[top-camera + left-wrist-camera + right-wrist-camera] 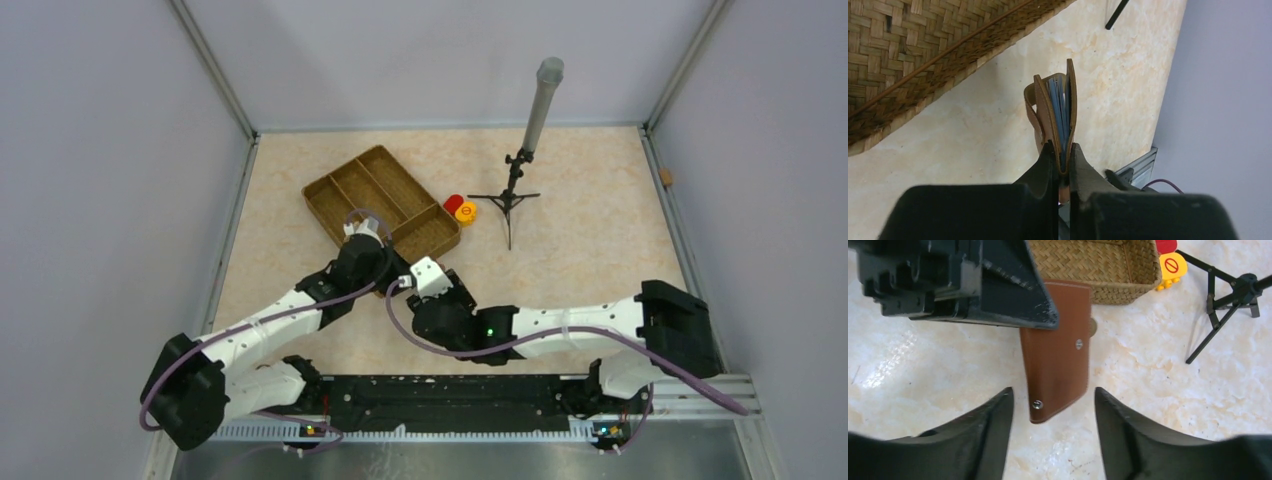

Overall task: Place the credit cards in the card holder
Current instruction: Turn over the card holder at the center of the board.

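The card holder is up in the air with its strap loose (1093, 327), so my left gripper should put the holder down next and hold its spine (1028, 375) only after my right gripper takes the strap.
The brown card holder (1044, 112) stands on edge, pinched at its lower end by my left gripper (1062, 148), which is shut on it. Pale blue credit cards (1060, 102) sit edge-on between its two flaps. In the right wrist view the card holder (1058, 355) hangs above the table from the black left gripper (973, 285). My right gripper (1053, 395) is open, with a finger on either side of the holder's lower corner and touching nothing. In the top view both grippers meet near the table's middle, left (372, 258) and right (432, 280), and hide the holder.
A divided wicker tray (345, 195) lies just beyond the grippers, close to the left gripper's fingers. Red (453, 203) and orange (466, 212) toy pieces sit at its right end. A small black tripod (512, 195) with a grey tube stands further right.
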Robot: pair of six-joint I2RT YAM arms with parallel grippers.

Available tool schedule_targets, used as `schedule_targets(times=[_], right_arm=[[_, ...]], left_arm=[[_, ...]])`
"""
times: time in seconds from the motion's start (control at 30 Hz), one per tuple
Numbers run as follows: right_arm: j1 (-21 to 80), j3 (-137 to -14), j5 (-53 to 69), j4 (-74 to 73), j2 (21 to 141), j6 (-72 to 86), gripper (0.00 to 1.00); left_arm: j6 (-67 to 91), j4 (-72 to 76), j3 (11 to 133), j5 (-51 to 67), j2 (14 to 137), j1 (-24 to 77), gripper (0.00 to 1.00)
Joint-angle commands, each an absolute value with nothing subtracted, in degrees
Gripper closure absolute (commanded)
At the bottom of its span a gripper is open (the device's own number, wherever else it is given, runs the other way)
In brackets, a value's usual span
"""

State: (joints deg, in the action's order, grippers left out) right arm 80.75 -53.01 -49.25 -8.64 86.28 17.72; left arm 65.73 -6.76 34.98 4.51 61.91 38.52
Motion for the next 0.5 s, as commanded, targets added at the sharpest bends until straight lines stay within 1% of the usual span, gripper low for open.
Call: schedule_targets(times=[0.0,0.03,0.1,0.13,0.2,0.33,0.4,0.47], right_arm=[[81.58,-53.96,-48.94,-17.23,77.68,22.90,0.37],[81.06,-52.91,-47.22,-18.70,75.46,23.67,0.35],[78.27,-50.27,-41.86,-20.38,70.86,24.93,0.33],[76.31,-48.81,-37.33,-20.31,67.64,25.22,0.33],[70.78,-45.65,-28.75,-18.89,63.48,25.32,0.33],[60.48,-39.96,-16.27,-14.87,59.15,26.85,0.33],[56.28,-37.66,-9.74,-11.41,59.08,27.89,0.33],[54.16,-35.54,-4.60,-8.42,60.35,28.09,0.33]], left_arm=[[65.54,11.41,28.59,9.89,63.31,38.43,1.00],[66.08,16.13,25.83,11.59,63.47,38.47,1.00],[66.24,22.05,22.61,13.87,64.08,38.41,1.00],[66.00,23.97,21.46,15.24,64.52,38.33,1.00],[66.21,29.65,18.69,18.67,65.53,38.42,1.00],[68.33,40.81,13.67,23.86,67.47,38.33,1.00],[68.82,42.75,11.39,24.64,67.53,37.96,1.00],[68.30,38.72,10.05,24.54,67.34,37.21,1.00]])
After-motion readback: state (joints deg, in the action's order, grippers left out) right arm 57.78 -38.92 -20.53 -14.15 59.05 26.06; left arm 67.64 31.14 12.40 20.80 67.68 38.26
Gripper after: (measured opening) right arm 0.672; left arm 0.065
